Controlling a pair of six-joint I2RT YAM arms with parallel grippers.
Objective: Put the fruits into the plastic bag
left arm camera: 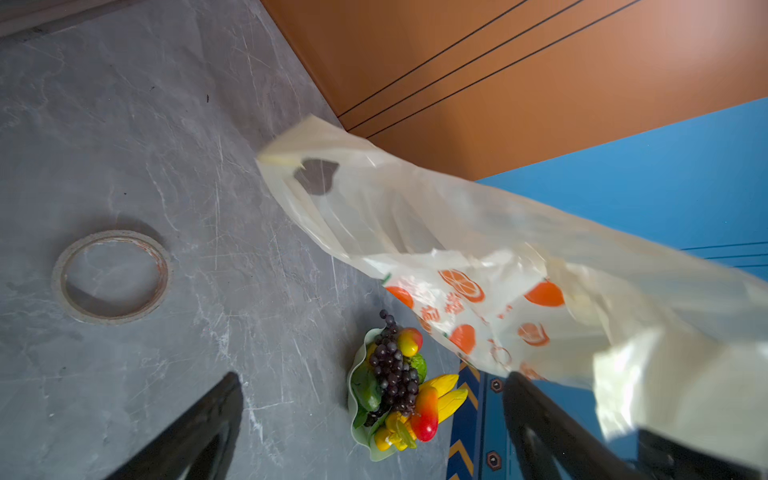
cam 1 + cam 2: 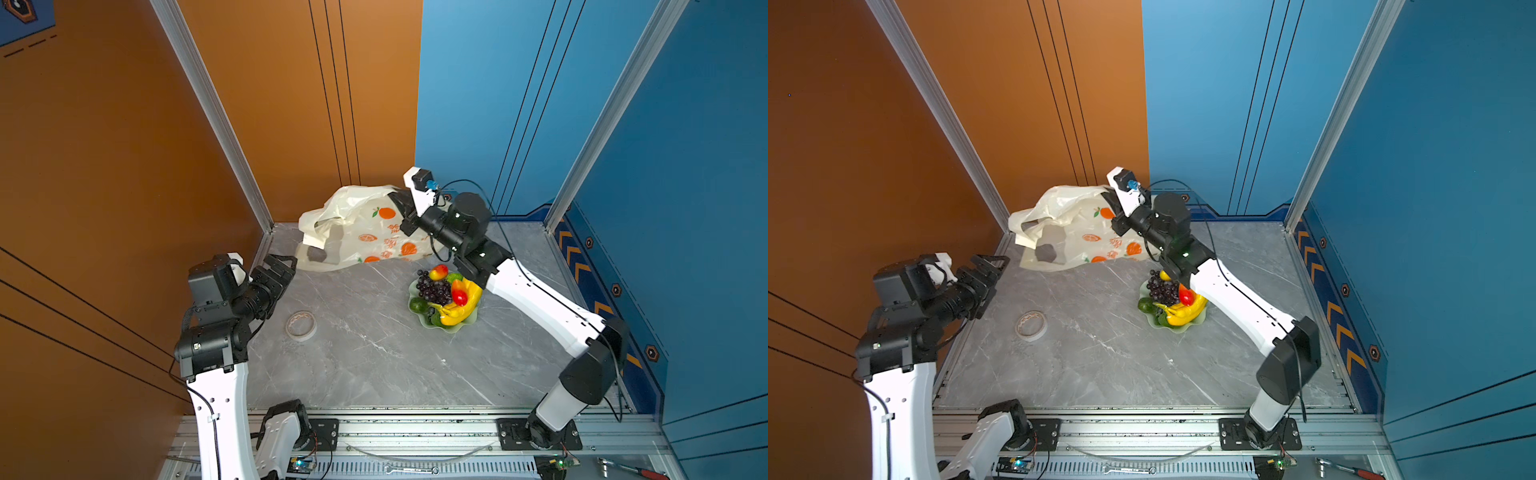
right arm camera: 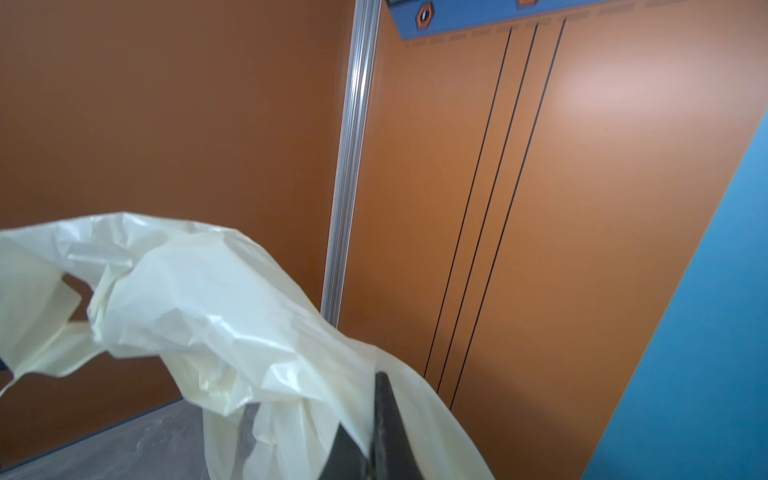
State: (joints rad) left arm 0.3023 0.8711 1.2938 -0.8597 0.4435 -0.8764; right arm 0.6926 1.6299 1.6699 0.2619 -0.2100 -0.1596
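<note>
The plastic bag [image 2: 372, 232] will billow up and puff out when I swing its handles up, because it hangs in thin, loose folds [image 2: 339, 211].
The plastic bag [image 2: 357, 232] [image 2: 1075, 232], cream-white with orange prints, stands at the back of the table in both top views. My right gripper [image 2: 392, 195] [image 3: 376, 399] is shut on its upper edge and holds that edge raised. The bag's loop handles [image 2: 318, 239] hang toward my left gripper [image 2: 286, 264] [image 1: 372, 376], which is open, empty and just short of the bag. The fruits [image 2: 446, 297] [image 1: 399, 382] are piled in a pale green dish [image 2: 453, 330]: dark grapes [image 2: 434, 286], a banana bunch [image 2: 461, 309], red-yellow pieces and round green ones. They sit below the right forearm.
A roll of tape [image 2: 301, 325] [image 1: 112, 276] lies flat on the grey marble table [image 2: 374, 365] near the left arm. Orange and blue walls close in the back and sides. A wrench [image 2: 411, 469] and a red-handled tool [image 2: 640, 471] lie on the front rail.
</note>
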